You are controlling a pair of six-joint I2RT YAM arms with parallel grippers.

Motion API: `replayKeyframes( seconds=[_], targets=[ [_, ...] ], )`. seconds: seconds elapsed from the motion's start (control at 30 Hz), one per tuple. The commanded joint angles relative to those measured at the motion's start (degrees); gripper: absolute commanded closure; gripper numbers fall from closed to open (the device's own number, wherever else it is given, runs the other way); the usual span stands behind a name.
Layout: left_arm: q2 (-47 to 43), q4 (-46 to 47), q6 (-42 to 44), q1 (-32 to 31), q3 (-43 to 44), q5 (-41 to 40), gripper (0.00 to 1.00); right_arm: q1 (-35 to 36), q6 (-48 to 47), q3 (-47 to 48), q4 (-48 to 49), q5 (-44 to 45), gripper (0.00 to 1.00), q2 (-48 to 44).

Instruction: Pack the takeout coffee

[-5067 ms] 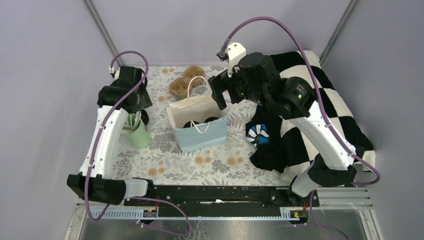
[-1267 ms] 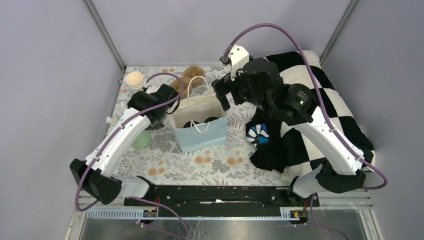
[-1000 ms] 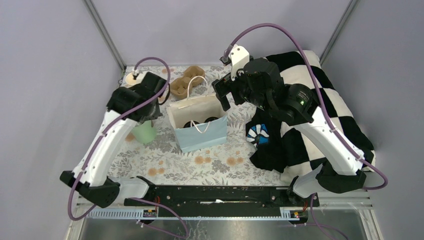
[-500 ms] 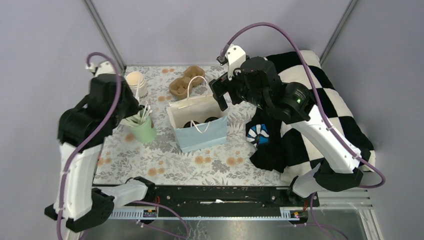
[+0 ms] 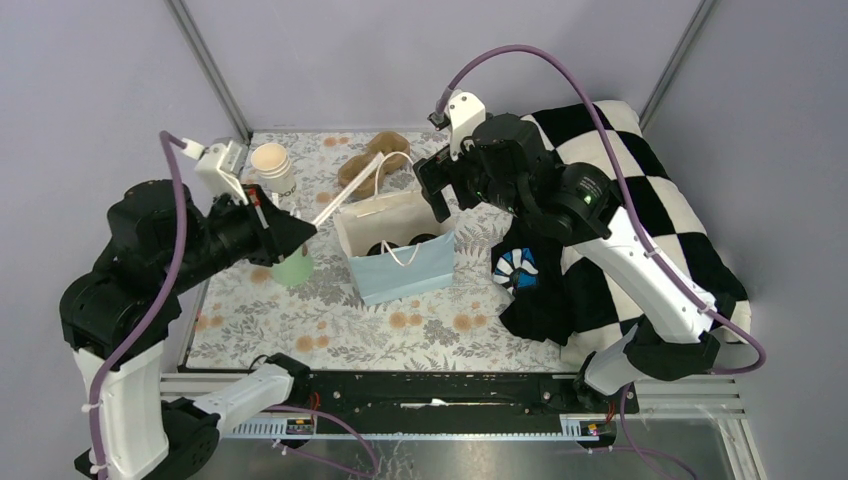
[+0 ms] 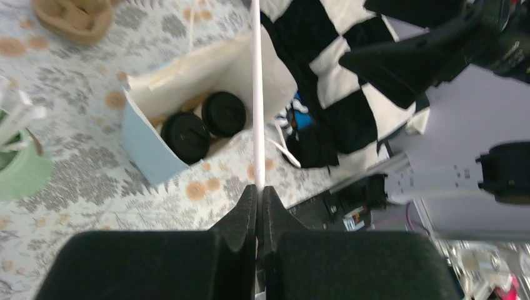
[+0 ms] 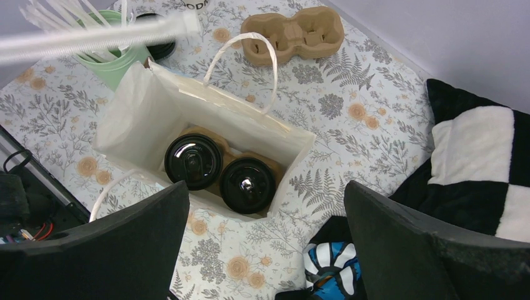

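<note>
The white stick (image 5: pixel 350 188) reaches toward the blue bag's opening (image 5: pixel 395 222), so the robot's left gripper should go on carrying the stick in until it is inside the bag's rim, and then let go.
The takeout coffee stands inside the open blue bag (image 5: pixel 405 270): two cups side by side, only their black lids (image 7: pixel 194 161) (image 7: pixel 248 184) showing. The lids (image 6: pixel 185 136) also show in the left wrist view. My left gripper (image 5: pixel 303 229) is raised left of the bag, above the mint-green cup (image 5: pixel 292 268), and is shut on a long white stick (image 6: pixel 256 94). The stick (image 5: pixel 335 208) points at the bag's rim. My right gripper (image 5: pixel 437 195) hovers open over the bag's far right corner, nothing between its fingers (image 7: pixel 265 187).
A stack of cream paper cups (image 5: pixel 272 165) stands at the back left. A brown cardboard cup carrier (image 5: pixel 375 160) lies behind the bag. A black-and-white checked blanket (image 5: pixel 640 200) and a blue-and-white item (image 5: pixel 517 268) fill the right side.
My left arm has lifted up and back from the mint-green cup, drawing one white stick out with it. The right arm has hardly moved.
</note>
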Motion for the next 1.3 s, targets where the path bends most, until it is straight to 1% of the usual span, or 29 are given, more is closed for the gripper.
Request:
replayKeyframes(
  seconds=[0.0,0.13,0.33,0.43,0.6,0.73,0.9,1.13,1.2,1.27],
  targets=[
    [2.81,-5.03,1.67,0.01,-0.47,9.24,1.00,-0.42,2.12,1.98,1.06,-1.58,0.00,0.96],
    [4.30,-8.30,3.09,0.01,-1.71,7.86,1.00,-0.33,2.53,2.28,0.74,-1.66,0.00,1.20],
    [4.74,-7.41,3.74,-0.42,-8.03,7.99,1.00,-0.34,2.80,1.65,0.21,-0.74,0.00,0.59],
    [6.97,-6.72,4.68,-0.55,-9.14,7.29,1.00,-0.34,2.62,1.62,-0.02,-0.47,0.00,0.57],
    [13.83,-5.84,5.38,-0.60,-6.87,2.93,1.00,-0.31,1.84,1.54,-0.22,0.81,0.00,0.05],
    [18.72,-5.70,6.30,-0.60,-3.97,2.79,1.00,-0.35,1.57,0.80,-0.42,1.73,0.00,-0.76],
    [22.01,-6.66,6.14,-0.60,-1.70,-1.50,1.00,-0.38,1.13,-1.35,0.01,3.81,0.00,-2.71],
    [24.83,-6.41,6.09,-0.56,-0.02,-1.02,1.00,-0.42,0.60,-3.23,0.64,4.61,0.00,-3.85],
    [25.58,-6.20,6.20,-0.60,0.89,-0.03,0.94,-0.35,0.59,-3.36,0.60,4.58,0.00,-3.96],
    [26.15,-5.80,6.43,-0.60,1.52,1.16,0.93,-0.37,0.59,-3.79,0.73,4.47,0.00,-4.20]
  ],
)
